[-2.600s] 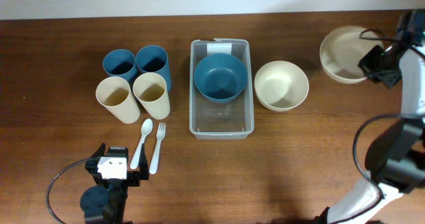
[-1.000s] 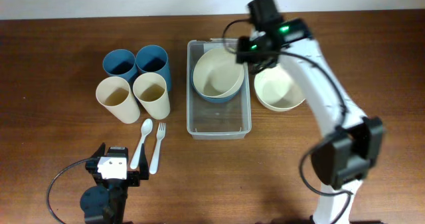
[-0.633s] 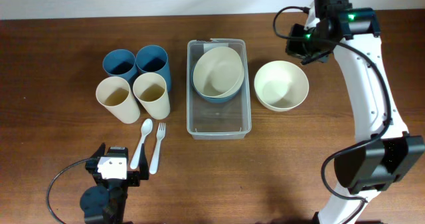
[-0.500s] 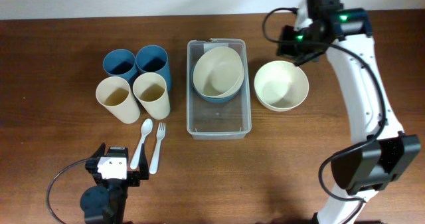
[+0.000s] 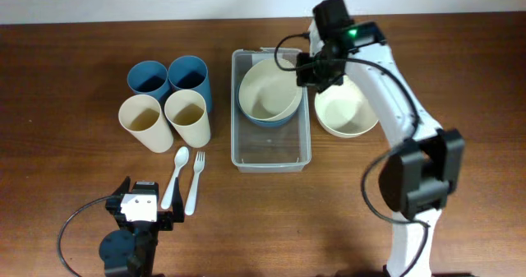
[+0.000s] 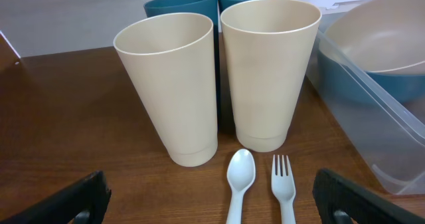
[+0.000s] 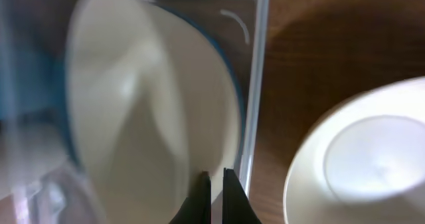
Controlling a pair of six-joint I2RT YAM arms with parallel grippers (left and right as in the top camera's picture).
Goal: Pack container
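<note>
My right gripper should move the cream rim (image 5: 300, 89) inward and set it level before leaving the container, because the cream bowl (image 5: 267, 90) lies tilted inside the blue bowl.
The clear rectangular container (image 5: 271, 163) stands mid-table. In it a cream bowl (image 5: 267, 92) lies tilted inside a blue bowl (image 5: 261, 119). My right gripper (image 5: 311, 73) hovers at the container's right wall (image 7: 255, 84), beside the cream bowl's rim (image 7: 133, 117). Its fingers (image 7: 217, 177) are pressed almost together with nothing clearly between them. A second cream bowl (image 5: 348, 108) sits on the table right of the container and shows in the right wrist view (image 7: 365, 164). My left gripper (image 5: 140, 215) rests open and empty near the front left edge; its fingers (image 6: 212, 201) frame the cutlery.
Two blue cups (image 5: 148, 78) and two cream cups (image 5: 187, 113) stand left of the container. A white spoon (image 5: 177, 174) and fork (image 5: 195, 182) lie in front of them, and show close in the left wrist view (image 6: 239, 177).
The right arm set the cream bowl into the blue bowl, swung away to the upper right, then came back left to the container's right wall. The left arm has not moved.
</note>
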